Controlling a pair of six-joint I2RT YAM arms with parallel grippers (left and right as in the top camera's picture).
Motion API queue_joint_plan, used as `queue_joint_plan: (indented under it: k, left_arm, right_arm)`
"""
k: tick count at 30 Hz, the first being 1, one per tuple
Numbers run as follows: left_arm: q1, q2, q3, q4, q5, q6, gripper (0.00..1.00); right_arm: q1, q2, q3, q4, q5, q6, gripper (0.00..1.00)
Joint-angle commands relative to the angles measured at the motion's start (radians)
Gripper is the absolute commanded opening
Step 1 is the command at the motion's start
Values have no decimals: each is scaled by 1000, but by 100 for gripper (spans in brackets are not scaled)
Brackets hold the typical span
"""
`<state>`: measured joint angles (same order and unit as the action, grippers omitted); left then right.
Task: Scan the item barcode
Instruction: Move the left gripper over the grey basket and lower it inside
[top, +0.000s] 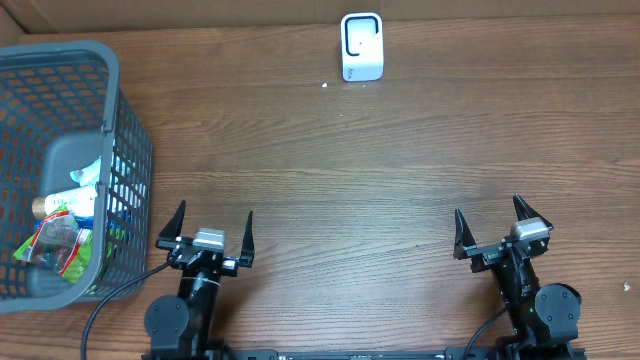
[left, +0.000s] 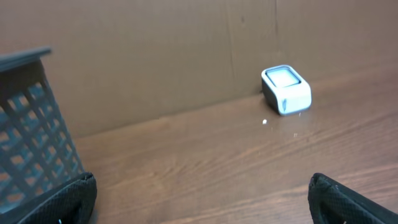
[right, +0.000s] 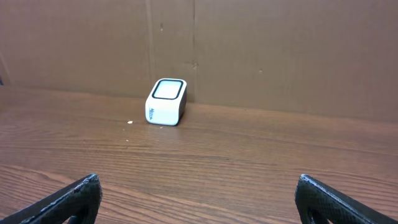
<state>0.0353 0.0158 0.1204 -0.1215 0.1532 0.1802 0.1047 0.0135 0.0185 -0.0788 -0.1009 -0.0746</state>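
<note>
The grey basket's side (top: 127, 205) is in the way between the robot's left gripper and the green packet (top: 62, 245), so the left gripper should go up over the basket's rim and reach down from above.
A small white barcode scanner (top: 361, 47) with a dark-framed window stands at the table's far edge; it also shows as the scanner (left: 285, 91) and the scanner (right: 166, 102) in the wrist views. Packaged items (top: 62, 225) lie inside the grey basket (top: 130, 150) at the left, among them a bottle and colourful packets. At the near edge, left of centre, my left gripper (top: 214, 222) (left: 201, 186) is open and holds nothing. On the right side my right gripper (top: 491, 221) (right: 198, 190) is open too, over bare wood.
A brown cardboard wall (right: 280, 50) runs along the table's back edge behind the scanner. A tiny white speck (top: 324, 85) lies on the wood left of the scanner. The basket wall (left: 31, 137) stands close to my left gripper's left finger.
</note>
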Motion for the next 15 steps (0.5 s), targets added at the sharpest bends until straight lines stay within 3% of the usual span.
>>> queue_joint_plan:
  k: [1,10,15]
  left_arm:
    - [3,20,92,-29,-7,-85,100]
    - [3,323,456,-179,96,-144,100]
    - [3,591,821,-431,110,-154,100]
  right_arm:
    - [-4,-11,-11,5,-5,-2,100]
    - [-4,-11,-11,5,-5,-2,100]
    - [-4,-11,-11,5,-5,-2,100]
